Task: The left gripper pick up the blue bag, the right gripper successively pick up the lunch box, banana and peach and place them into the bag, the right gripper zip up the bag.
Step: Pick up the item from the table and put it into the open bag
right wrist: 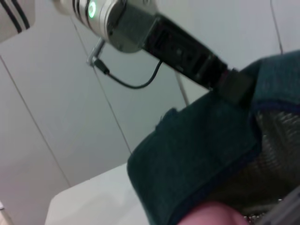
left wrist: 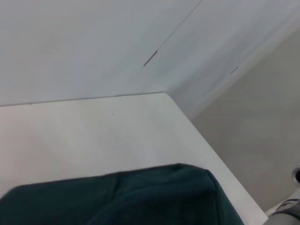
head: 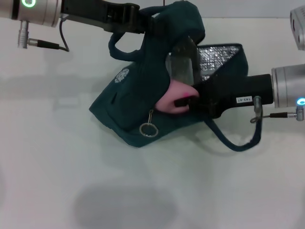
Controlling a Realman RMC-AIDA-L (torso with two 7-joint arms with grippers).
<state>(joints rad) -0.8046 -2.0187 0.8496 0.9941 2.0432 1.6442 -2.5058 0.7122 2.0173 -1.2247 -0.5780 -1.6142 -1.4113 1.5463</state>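
I should push the peach point(head: 172, 97) deeper beside the lunch box point(head: 182, 75) with my right gripper before opening, because the peach bulges half out of the bag's opening above the zipper ring.
The blue bag point(head: 124, 95) lies tilted on the white table, its mouth open toward the right and its foil lining point(head: 221, 57) showing. My left gripper point(head: 145, 23) is shut on the bag's upper edge and holds it up; the right wrist view shows this grip point(right wrist: 234, 84). At the bag's mouth my right gripper point(head: 187, 101) is shut on the pink peach point(head: 169, 101), which sits half inside the opening. A clear lunch box point(head: 182, 62) stands inside the bag behind the peach. The banana is hidden. The zipper ring point(head: 148, 129) hangs at the bag's front.
One loop handle point(head: 236, 144) trails on the table under my right arm, the other handle point(head: 114, 47) curls up at the bag's left. The white table point(head: 57, 167) stretches in front; its edge and a wall point(left wrist: 140, 42) appear in the left wrist view.
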